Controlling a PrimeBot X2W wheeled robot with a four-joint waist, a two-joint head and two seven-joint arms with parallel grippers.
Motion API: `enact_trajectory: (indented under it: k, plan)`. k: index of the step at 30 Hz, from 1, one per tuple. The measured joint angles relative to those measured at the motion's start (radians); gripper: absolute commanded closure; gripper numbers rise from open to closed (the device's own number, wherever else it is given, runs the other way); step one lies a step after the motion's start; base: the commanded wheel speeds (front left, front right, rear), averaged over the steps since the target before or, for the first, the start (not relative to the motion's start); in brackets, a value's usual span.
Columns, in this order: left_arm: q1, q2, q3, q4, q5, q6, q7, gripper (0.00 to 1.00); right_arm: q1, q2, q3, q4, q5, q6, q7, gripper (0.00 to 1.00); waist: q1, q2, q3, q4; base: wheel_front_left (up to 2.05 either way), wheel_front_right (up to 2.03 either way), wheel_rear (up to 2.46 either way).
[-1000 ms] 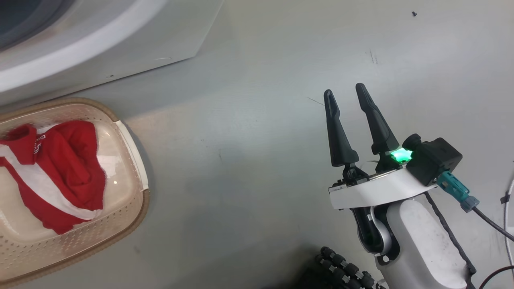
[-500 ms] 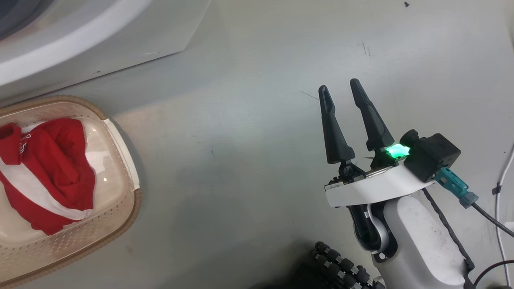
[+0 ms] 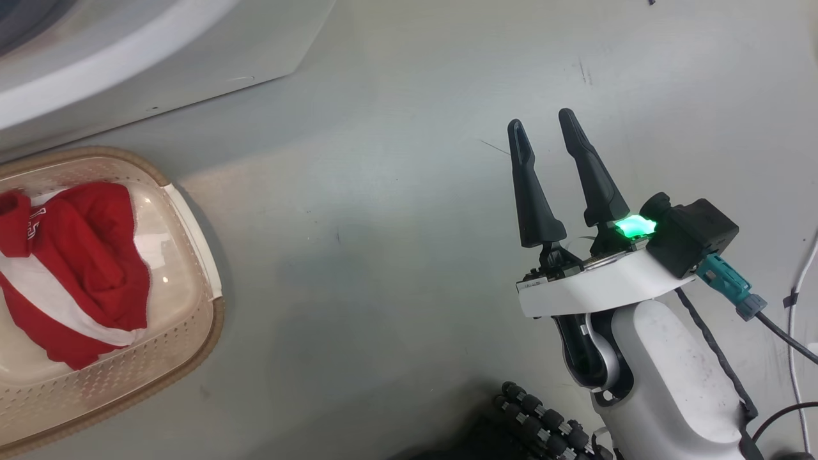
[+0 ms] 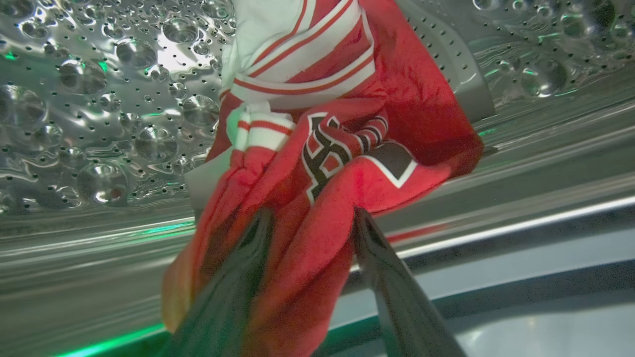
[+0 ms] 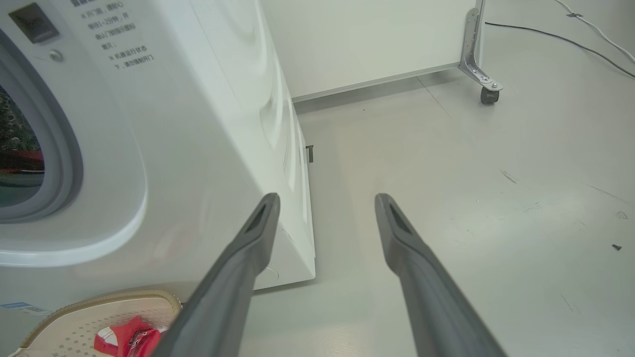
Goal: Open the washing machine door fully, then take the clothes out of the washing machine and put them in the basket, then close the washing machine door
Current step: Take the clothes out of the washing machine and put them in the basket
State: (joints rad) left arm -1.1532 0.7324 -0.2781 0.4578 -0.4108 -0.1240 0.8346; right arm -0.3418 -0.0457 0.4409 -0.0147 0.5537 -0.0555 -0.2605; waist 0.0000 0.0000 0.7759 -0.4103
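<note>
The red jersey [image 4: 297, 172] will come out in one piece and leave the drum empty when I pull it, as shiny steel [image 4: 128, 119] shows around the loose heap.
Inside the steel drum [image 4: 99, 99] of the washing machine [image 5: 198, 124] lies a crumpled red jersey [image 4: 347, 124], one of the clothes, with white trim and dark white-edged print. My left gripper [image 4: 310, 218] is open, its two fingers straddling a lower fold of that jersey. Over the bare floor to the right of the washing machine [image 3: 160, 57], my right gripper [image 3: 542, 119] is open and holds nothing, as the right wrist view [image 5: 327, 198] confirms. The cream basket [image 3: 211, 319] at the left holds a red and white garment [image 3: 83, 255]. The washing machine door is out of view.
The basket [image 5: 99, 302] stands on the floor close against the washer's front. A white panel on a caster [image 5: 488, 91] stands behind the machine. Cables [image 3: 792, 306] run along the floor at the right. Grey floor stretches between basket and right arm.
The head view has shifted slightly to the right. My right gripper sits a little higher in the picture and stays open. The garment in the basket has not moved.
</note>
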Motion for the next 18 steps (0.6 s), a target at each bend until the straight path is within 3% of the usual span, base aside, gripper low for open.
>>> enact_trajectory:
  k: [18]
  plan:
    - [-0.027, -0.012, -0.025, -0.035, -0.001, -0.005, -0.144, 1.00, -0.025, 0.000, -0.014, 0.009, -0.012, 0.000, 0.000, 0.00, 0.0000, 0.0000, -0.002, 0.023, 0.00, 0.00, 0.00]
